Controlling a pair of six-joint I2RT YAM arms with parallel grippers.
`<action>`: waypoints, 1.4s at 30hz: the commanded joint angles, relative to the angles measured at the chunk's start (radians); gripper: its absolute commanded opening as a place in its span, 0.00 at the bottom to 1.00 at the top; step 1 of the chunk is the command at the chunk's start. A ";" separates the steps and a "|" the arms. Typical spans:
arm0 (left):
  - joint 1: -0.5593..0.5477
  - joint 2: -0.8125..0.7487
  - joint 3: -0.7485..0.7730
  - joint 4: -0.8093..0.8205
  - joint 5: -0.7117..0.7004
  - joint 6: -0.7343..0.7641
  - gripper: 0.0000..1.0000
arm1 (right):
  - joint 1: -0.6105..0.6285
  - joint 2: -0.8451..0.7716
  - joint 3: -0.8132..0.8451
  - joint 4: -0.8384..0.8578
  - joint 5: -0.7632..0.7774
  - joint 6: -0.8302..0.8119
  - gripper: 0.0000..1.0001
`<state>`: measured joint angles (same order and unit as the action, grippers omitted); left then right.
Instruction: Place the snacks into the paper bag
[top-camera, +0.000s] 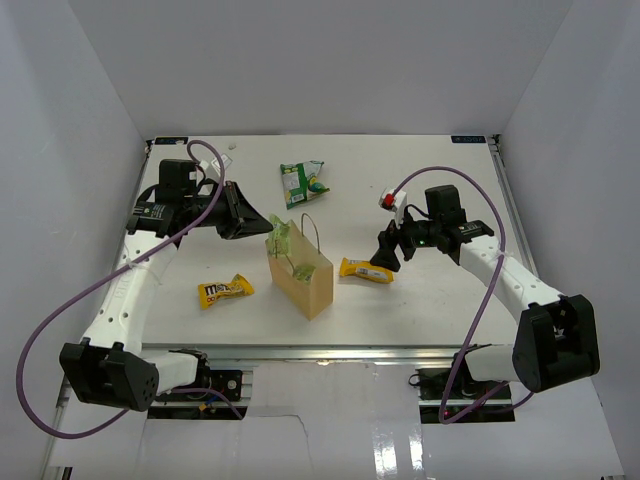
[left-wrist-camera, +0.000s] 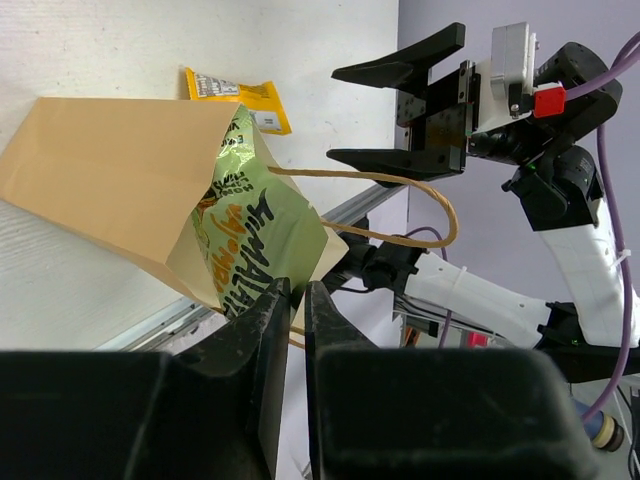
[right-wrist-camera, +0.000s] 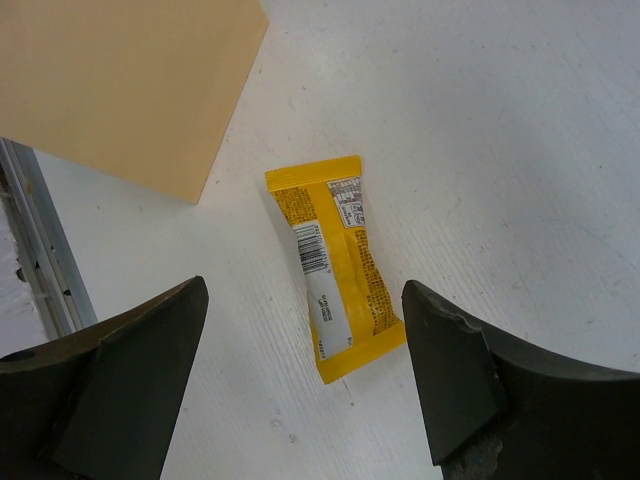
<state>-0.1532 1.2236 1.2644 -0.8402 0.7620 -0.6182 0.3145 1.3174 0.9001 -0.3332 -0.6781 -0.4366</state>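
The pale green packet is poking out over the paper bag's opening (top-camera: 301, 251), so next my left gripper should keep its fingers nearly shut and press the packet's top end (left-wrist-camera: 280, 268) down inside.
The tan paper bag (top-camera: 308, 281) stands mid-table. My left gripper (top-camera: 267, 228) is at its mouth, shut on the corner of a pale green packet (top-camera: 281, 236) that stands half inside the bag (left-wrist-camera: 110, 180); the packet (left-wrist-camera: 250, 235) shows at my jaw tips (left-wrist-camera: 297, 292). A second pale green piece (top-camera: 299, 268) shows inside the mouth. My right gripper (top-camera: 386, 262) is open above a yellow wrapper (top-camera: 362, 269) with a barcode, which lies between my fingers (right-wrist-camera: 303, 305) in the right wrist view (right-wrist-camera: 335, 265). A yellow wrapper with brown lettering (top-camera: 224, 291) lies left of the bag. A green-and-white bag (top-camera: 303, 179) lies behind it.
White walls enclose the table on the left, back and right. A metal rail (top-camera: 330, 352) runs along the near edge, close to the bag's base. The bag's thin loop handle (left-wrist-camera: 400, 215) hangs out toward my right gripper (left-wrist-camera: 400, 110).
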 joint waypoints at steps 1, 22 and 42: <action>-0.005 -0.001 0.015 -0.008 0.031 -0.031 0.22 | -0.002 0.009 0.019 0.034 -0.024 0.010 0.84; -0.005 0.030 0.073 -0.003 0.071 -0.060 0.01 | 0.003 0.016 0.011 0.053 -0.040 0.024 0.84; -0.006 0.036 0.043 -0.023 0.088 -0.048 0.02 | 0.003 0.013 0.002 0.060 -0.038 0.027 0.84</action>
<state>-0.1547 1.2827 1.3182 -0.8551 0.8246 -0.6804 0.3153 1.3308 0.9001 -0.3103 -0.6922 -0.4183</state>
